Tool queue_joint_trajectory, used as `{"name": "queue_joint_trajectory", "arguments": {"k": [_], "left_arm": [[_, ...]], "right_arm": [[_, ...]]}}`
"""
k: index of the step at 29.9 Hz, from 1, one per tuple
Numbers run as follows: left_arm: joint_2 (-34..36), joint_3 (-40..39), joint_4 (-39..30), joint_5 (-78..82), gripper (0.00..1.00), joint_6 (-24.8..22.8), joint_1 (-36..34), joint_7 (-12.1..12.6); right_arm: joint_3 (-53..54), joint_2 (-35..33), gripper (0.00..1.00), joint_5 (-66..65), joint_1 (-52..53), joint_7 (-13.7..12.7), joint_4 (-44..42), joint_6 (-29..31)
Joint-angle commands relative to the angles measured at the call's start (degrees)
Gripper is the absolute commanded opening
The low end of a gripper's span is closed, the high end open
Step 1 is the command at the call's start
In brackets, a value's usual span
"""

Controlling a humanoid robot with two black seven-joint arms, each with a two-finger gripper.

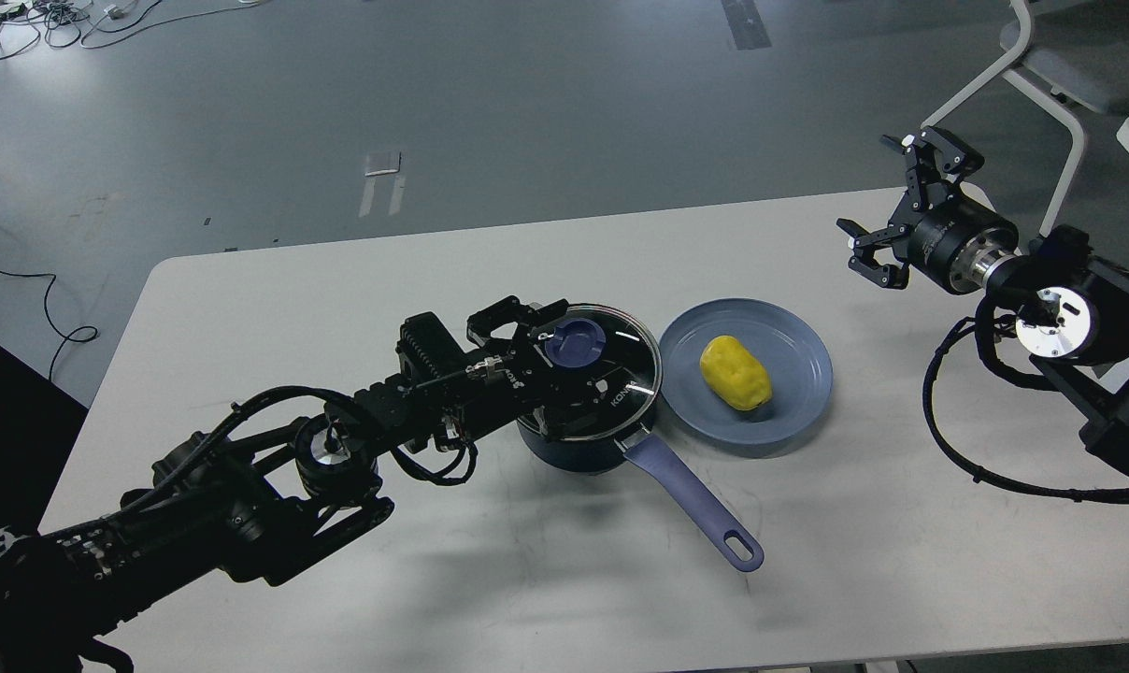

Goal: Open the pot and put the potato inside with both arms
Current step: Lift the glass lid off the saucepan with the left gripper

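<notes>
The robot should expect the dark navy pot [577,454] to be empty when it lifts the lid off, because plain black shows through the glass lid [628,372].
The dark navy pot [574,447] stands mid-table with its glass lid [621,379] on and its purple handle [695,505] pointing to the front right. My left gripper [557,360] is low over the lid. It is open, with one finger on each side of the purple knob [574,340]. The yellow potato [735,372] lies on a blue-grey plate [798,350] just right of the pot. My right gripper [890,198] is open and empty, held above the table's far right corner, well away from the potato.
The white table [340,308] ends close behind the right gripper. A white chair frame [1041,84] stands beyond that corner. Cables [22,280] lie on the grey floor to the left.
</notes>
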Motion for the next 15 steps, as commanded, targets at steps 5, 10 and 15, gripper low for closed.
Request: {"name": "queue_joint_trajectory", "arguments": {"k": [5, 10, 15], "left_arm": [[0.06, 0.00, 0.01, -3.77, 0.85, -1.87, -0.03, 0.00], [0.15, 0.00, 0.28, -3.77, 0.55, -1.95, 0.06, 0.00], [0.67, 0.00, 0.28, -3.68, 0.30, -1.95, 0.06, -0.87]], "right_arm": [[-0.55, 0.00, 1.00, 0.00, 0.00, 0.10, -1.09, 0.00], [-0.63, 0.00, 1.00, 0.00, -0.09, 0.10, -1.09, 0.00], [-0.72, 0.00, 1.00, -0.09, -0.09, 0.10, -1.17, 0.00]]}}
